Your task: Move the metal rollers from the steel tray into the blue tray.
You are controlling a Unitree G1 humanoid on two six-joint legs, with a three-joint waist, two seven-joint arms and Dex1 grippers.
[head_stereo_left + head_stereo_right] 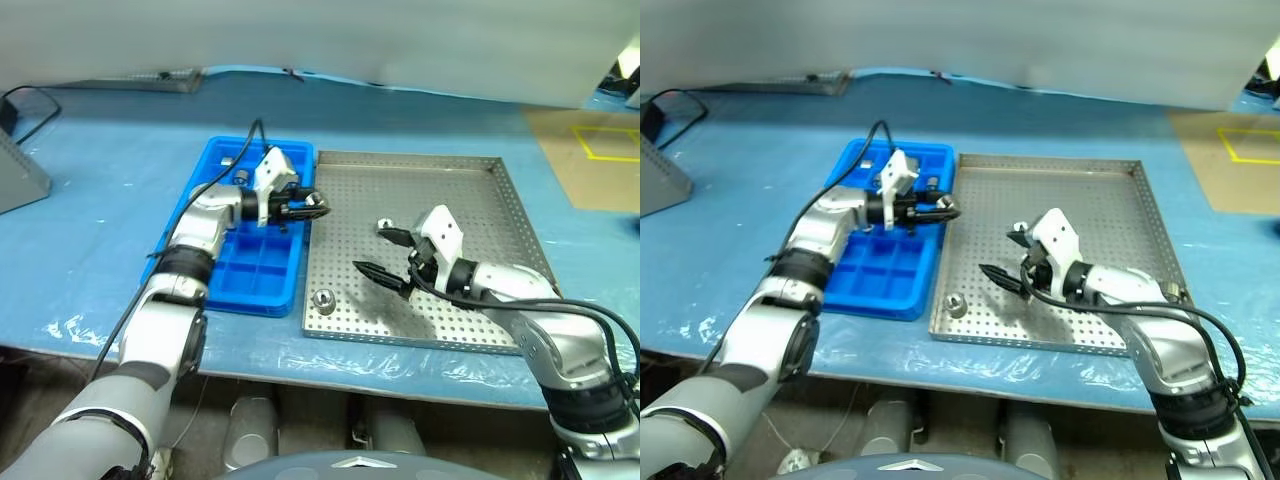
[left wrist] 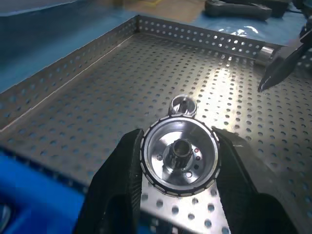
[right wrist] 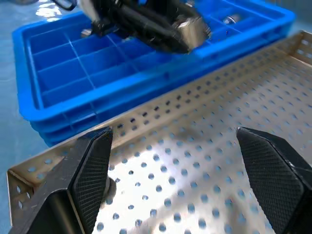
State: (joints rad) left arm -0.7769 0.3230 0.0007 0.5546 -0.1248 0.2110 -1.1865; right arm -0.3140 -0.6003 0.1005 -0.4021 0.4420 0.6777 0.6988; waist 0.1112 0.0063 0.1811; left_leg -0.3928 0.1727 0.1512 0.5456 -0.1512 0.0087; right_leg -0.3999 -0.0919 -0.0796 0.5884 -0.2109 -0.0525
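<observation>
The metal roller (image 1: 316, 201) hangs clear above the trays, and the blue tray's near compartments (image 1: 231, 275) are empty. My left gripper keeps going there and lets go inside one.
My left gripper (image 1: 306, 206) is shut on a metal roller (image 2: 179, 156), a shiny ring with a dark central hole, and holds it in the air over the border between the blue tray (image 1: 250, 272) and the steel tray (image 1: 450, 190). Three more rollers lie on the steel tray's perforated floor, one near its middle (image 1: 385, 226), one at its front left corner (image 1: 323, 299) and one near its right edge. My right gripper (image 1: 372, 251) hangs open over the steel tray between the first two, with nothing between its fingers. Two rollers (image 1: 243, 175) rest in far compartments of the blue tray.
Blue plastic sheeting (image 1: 100, 230) covers the table. A grey box (image 1: 20, 175) stands at the far left with a black cable beside it. A brown patch with yellow tape (image 1: 605, 140) shows at the far right.
</observation>
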